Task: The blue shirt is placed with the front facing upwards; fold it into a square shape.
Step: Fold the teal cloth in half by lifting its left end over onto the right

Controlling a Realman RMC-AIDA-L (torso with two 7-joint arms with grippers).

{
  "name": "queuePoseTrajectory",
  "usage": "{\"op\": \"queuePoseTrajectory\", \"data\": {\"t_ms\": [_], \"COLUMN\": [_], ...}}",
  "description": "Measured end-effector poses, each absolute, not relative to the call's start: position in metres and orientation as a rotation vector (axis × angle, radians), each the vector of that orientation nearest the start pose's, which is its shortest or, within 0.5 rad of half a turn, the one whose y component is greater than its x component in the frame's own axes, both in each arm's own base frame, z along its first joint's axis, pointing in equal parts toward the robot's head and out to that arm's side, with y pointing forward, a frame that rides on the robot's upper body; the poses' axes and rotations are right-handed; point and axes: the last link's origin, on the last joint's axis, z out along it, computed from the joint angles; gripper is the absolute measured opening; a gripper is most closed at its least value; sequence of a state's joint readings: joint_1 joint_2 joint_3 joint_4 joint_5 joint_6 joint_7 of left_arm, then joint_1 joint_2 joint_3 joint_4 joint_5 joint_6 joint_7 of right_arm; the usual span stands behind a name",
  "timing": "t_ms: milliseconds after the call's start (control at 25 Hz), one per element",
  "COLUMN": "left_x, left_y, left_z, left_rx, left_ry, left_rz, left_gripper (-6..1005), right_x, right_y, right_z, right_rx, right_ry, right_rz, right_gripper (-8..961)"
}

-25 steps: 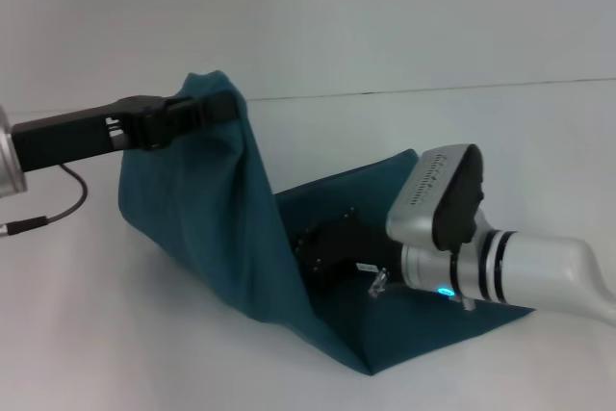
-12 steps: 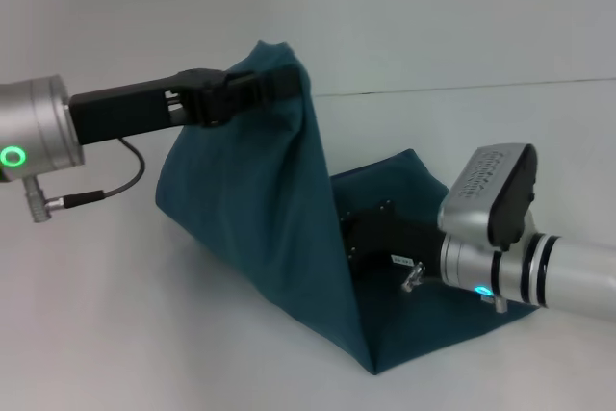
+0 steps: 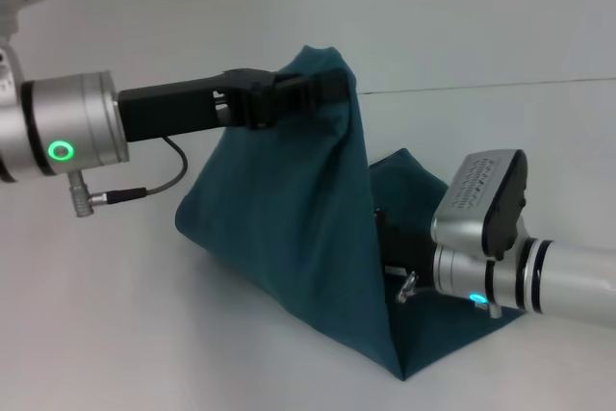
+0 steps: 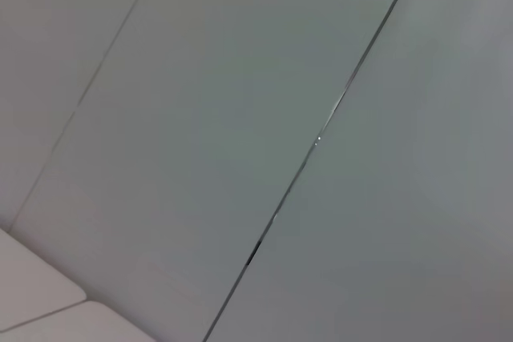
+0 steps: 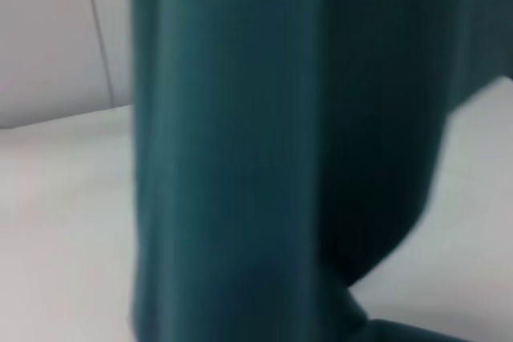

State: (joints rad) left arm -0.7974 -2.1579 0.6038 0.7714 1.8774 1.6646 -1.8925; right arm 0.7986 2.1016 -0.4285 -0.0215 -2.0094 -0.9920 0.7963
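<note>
I should pull my right gripper out of the way because it reaches under the blue cloth's raised fold [image 3: 358, 223]. My left gripper will then lay the fold over the cloth's lower part [image 3: 441, 330].
The blue shirt [image 3: 289, 228] is a dark teal cloth pulled up into a tent shape over the white table. My left gripper [image 3: 322, 87] is shut on its top edge and holds it high. The lower part lies on the table to the right, and my right gripper [image 3: 383, 238] reaches in low behind the raised fold, its fingers hidden by the cloth. The right wrist view is filled by the hanging blue shirt [image 5: 280, 142] close up. No lettering shows.
The white table [image 3: 144, 334] spreads around the shirt, with a thin dark seam [image 3: 481, 86] running across its far side. A black cable [image 3: 159, 180] hangs under the left wrist. The left wrist view shows only pale panels and a seam [image 4: 313, 158].
My left gripper has carried the shirt's raised edge to the right and slightly up. My right arm has drawn back to the right, and the raised fold now covers its fingers.
</note>
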Motion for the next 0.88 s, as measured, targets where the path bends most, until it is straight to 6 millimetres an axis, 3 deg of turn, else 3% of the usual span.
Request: {"op": "queuePoseTrajectory", "data": {"t_ms": [360, 880], "left_x": [-0.126, -0.127], "left_y": [0.382, 0.383], "left_z": [0.010, 0.011], "left_rx": [-2.776, -2.769], "left_ry": [-0.878, -0.870], "left_rz": [-1.142, -1.139], "left_gripper": [33, 32], "right_x": [0.227, 0.207], "right_y": [0.350, 0.349], "right_z": [-0.131, -0.149], "right_rx": [-2.694, -2.733], "right_ry": [0.401, 0.343], "right_rz": [0.489, 0.451], "right_gripper": [-1, -1]}}
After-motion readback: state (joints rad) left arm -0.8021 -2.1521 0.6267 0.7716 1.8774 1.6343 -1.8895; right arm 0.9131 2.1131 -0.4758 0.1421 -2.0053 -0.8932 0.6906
